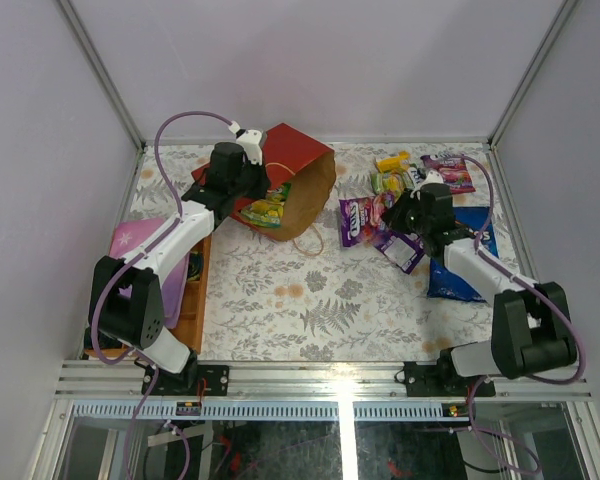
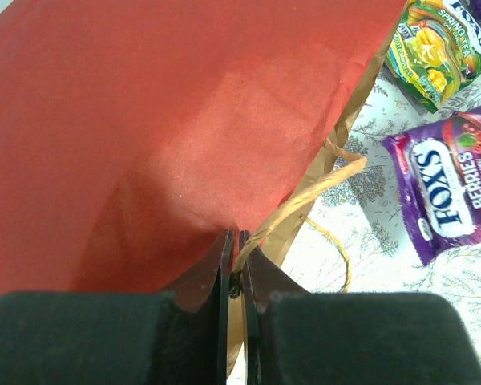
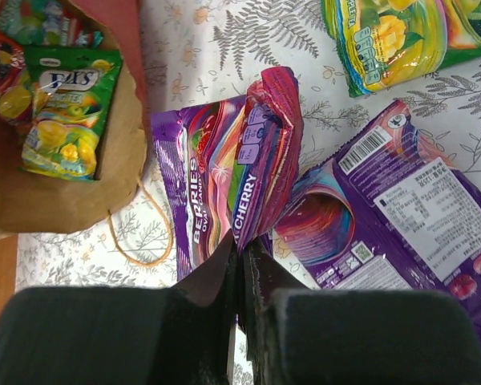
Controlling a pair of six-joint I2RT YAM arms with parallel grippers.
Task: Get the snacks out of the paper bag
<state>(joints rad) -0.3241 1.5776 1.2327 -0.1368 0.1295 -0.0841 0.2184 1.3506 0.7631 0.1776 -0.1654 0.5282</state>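
I keep moving my right gripper toward the open cloth [image 1: 353, 181] next to the green-yellow packet and let go there, because the purple cherry packet [image 1: 358, 220] is clear of the bag's opening.
The red paper bag [image 1: 292, 152] lies on its side, its brown mouth [image 1: 310, 195] facing right. My left gripper [image 1: 252, 180] is shut on the bag's tan cord handle [image 2: 305, 196]; in the left wrist view, the gripper [image 2: 234, 241] pinches the cord. A green-yellow packet [image 1: 267, 212] and others sit in the bag [image 3: 64, 196]. My right gripper [image 1: 408, 212] is shut on the folded-up edge of a purple berries packet [image 3: 194, 192]. More snacks lie around it: a purple packet [image 3: 405, 216], a green-yellow packet [image 3: 393, 36] and a blue Doritos bag [image 1: 462, 262].
A flat pink-purple item with stars [image 1: 132, 240] rests on a wooden tray [image 1: 194, 295] at the left, under the left arm. The bag's second cord handle [image 1: 308, 243] loops onto the patterned cloth. Metal frame rails border the table.
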